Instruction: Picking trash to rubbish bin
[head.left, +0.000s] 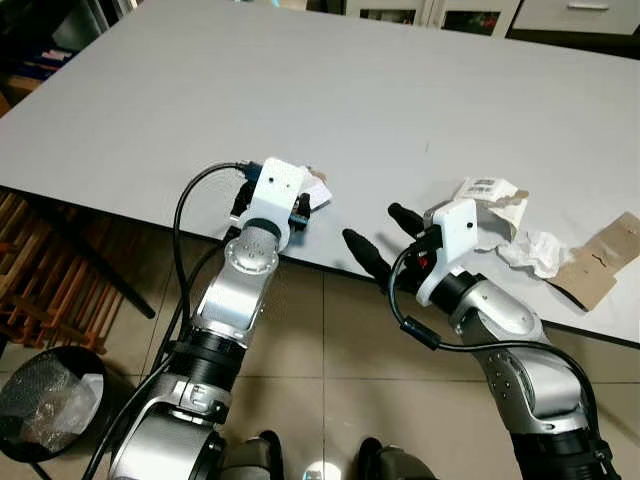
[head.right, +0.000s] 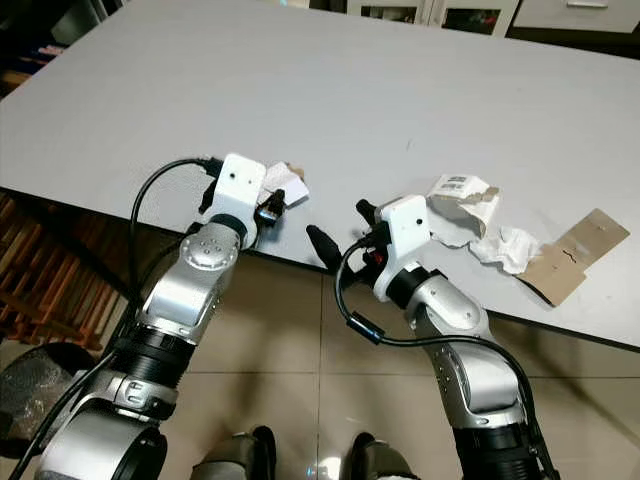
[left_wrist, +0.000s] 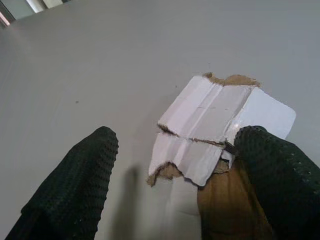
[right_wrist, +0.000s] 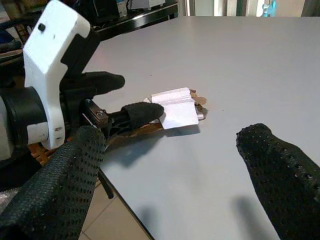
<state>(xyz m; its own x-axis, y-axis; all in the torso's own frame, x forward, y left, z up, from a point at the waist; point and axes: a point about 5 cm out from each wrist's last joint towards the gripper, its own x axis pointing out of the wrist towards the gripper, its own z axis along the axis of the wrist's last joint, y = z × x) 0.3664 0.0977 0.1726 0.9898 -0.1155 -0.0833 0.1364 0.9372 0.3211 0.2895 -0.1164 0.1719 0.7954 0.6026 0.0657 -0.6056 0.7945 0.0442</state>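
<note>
The flap (left_wrist: 220, 210) will come off alone when I lift it, because a ragged torn edge (left_wrist: 169, 171) separates it from the white piece beyond.
A torn piece of white and brown cardboard (left_wrist: 210, 125) lies on the grey table (head.left: 330, 90) near its front edge. My left gripper (head.left: 303, 207) is at that edge, open, its two fingers on either side of the piece. One finger (left_wrist: 272, 165) rests against the cardboard's side; the other stands apart from it. My right gripper (head.left: 372, 226) is open just off the table edge, to the right of the piece, pointing towards it with nothing between its fingers. A black rubbish bin (head.left: 45, 395) with a plastic liner stands on the floor at my lower left.
More trash lies on the table at the right: a crumpled white package (head.left: 490, 195), crumpled paper (head.left: 530, 250) and a brown cardboard flap (head.left: 605, 260). A wooden rack (head.left: 40, 270) stands under the table's left side. Tiled floor (head.left: 330, 330) lies below me.
</note>
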